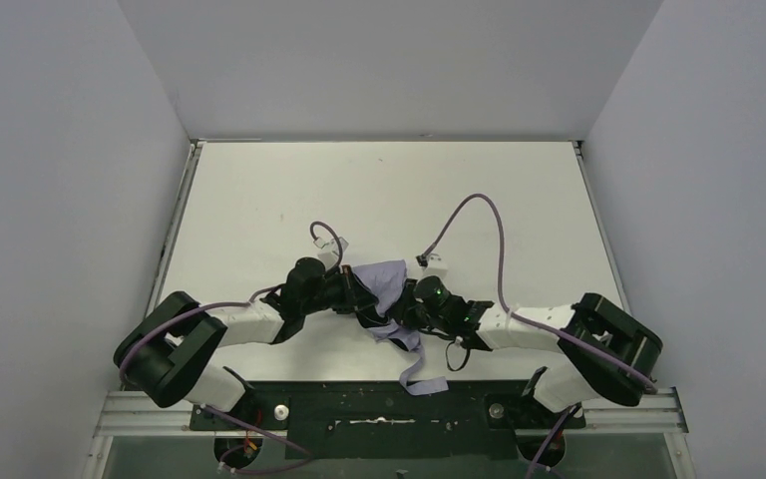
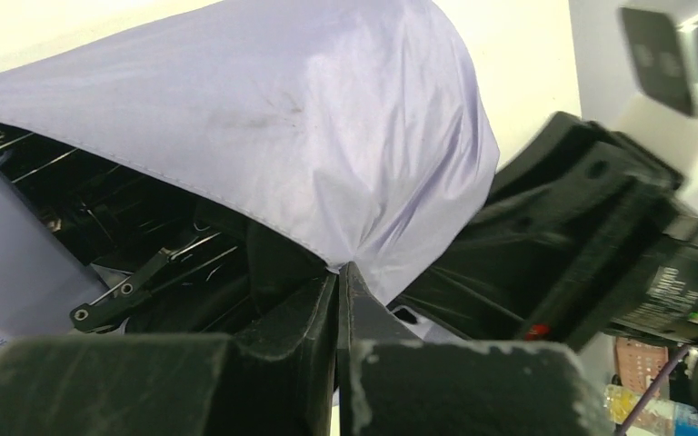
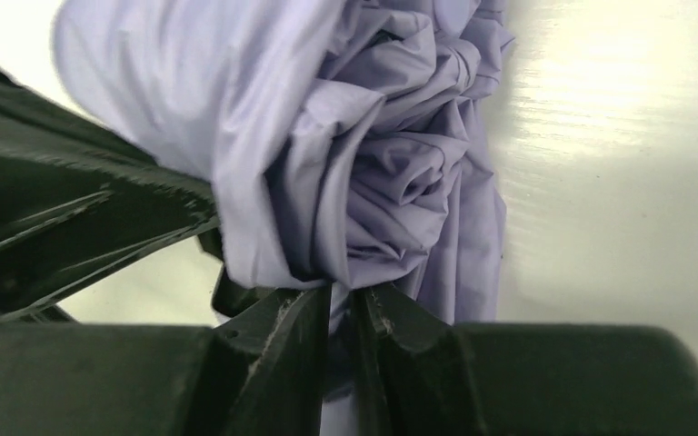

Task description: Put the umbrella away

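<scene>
My right gripper should hold the hem while my left gripper lets go, opens wide and takes the canopy across its width, as the canopy bulges past my left gripper's pinch on its hem.
The umbrella lies half folded at the table's near middle, between both arms. Its lavender canopy bulges above black lining and thin metal ribs. My left gripper is shut on the canopy's hem, the fabric pinched at the fingertips; from above it sits at the umbrella's left. My right gripper stands slightly open, a fold of the bunched lavender fabric still lying in the narrow gap. It meets the umbrella from the right. The handle is hidden.
A lavender strap trails from the umbrella over the table's near edge onto the black base rail. Grey walls close in the white table on three sides. The right arm's wrist fills the right of the left wrist view.
</scene>
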Controlling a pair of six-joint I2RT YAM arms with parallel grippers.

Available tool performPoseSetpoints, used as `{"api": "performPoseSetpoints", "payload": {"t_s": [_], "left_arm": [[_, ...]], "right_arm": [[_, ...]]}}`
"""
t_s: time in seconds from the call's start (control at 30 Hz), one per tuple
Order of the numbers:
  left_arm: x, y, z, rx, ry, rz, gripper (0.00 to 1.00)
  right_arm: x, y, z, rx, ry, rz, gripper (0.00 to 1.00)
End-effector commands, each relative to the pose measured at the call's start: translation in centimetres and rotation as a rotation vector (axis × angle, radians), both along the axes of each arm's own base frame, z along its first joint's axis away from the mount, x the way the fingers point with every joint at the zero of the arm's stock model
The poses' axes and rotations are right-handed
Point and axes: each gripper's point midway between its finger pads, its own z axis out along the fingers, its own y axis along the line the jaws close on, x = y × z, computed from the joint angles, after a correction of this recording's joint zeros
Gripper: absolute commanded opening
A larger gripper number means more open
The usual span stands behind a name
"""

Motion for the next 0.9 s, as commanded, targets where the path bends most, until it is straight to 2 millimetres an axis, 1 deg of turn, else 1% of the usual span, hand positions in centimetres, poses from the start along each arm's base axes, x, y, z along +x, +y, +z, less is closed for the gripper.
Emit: {"api": "performPoseSetpoints", "payload": {"t_s": [0.0, 0.1, 0.13, 0.2, 0.27, 0.33, 0.47, 0.53, 0.57, 0.63, 0.7, 0.83, 0.87], "left_arm": [[0.1, 0.8, -1.7, 0.076, -0.024, 0.006, 0.0], [0.2, 1.2, -2.0, 0.098, -0.029, 0.014, 0.0], [0.2, 1.2, -2.0, 0.103, -0.032, 0.016, 0.0], [0.3, 1.4, -2.1, 0.117, -0.033, 0.02, 0.0], [0.4, 1.4, -2.1, 0.126, -0.036, 0.02, 0.0], [0.5, 1.4, -2.0, 0.131, -0.039, 0.019, 0.0], [0.6, 1.5, -2.0, 0.138, -0.041, 0.019, 0.0], [0.5, 1.5, -2.1, 0.14, -0.041, 0.019, 0.0], [0.5, 1.5, -2.1, 0.141, -0.04, 0.017, 0.0], [0.5, 1.5, -2.2, 0.146, -0.039, 0.016, 0.0], [0.4, 1.5, -2.3, 0.15, -0.04, 0.012, 0.0], [0.3, 1.3, -2.3, 0.157, -0.043, 0.001, 0.0], [0.3, 1.3, -2.4, 0.159, -0.042, -0.002, 0.0]], "right_arm": [[0.1, -0.6, 3.4, 0.016, -0.081, -0.002, 0.17], [-0.3, -1.7, 5.1, 0.01, -0.108, -0.009, 0.17], [-0.4, -2.1, 5.7, 0.009, -0.119, -0.01, 0.14], [-0.6, -2.6, 6.9, 0.006, -0.143, -0.007, 0.0], [-0.5, -2.4, 8.4, 0.021, -0.171, 0.015, 0.0], [-0.5, -1.8, 9.4, 0.026, -0.186, 0.047, 0.0], [0.0, 0.7, 11.1, 0.087, -0.213, 0.115, 0.0], [0.4, 2.0, 11.2, 0.103, -0.217, 0.14, 0.0], [0.3, 2.8, 11.3, 0.118, -0.211, 0.17, 0.0], [0.8, 3.7, 11.0, 0.131, -0.203, 0.171, 0.0], [1.4, 3.9, 10.1, 0.118, -0.181, 0.14, 0.0], [2.4, 3.4, 7.1, 0.069, -0.12, 0.091, 0.0], [2.7, 2.9, 6.3, 0.045, -0.114, 0.067, 0.0]]}}
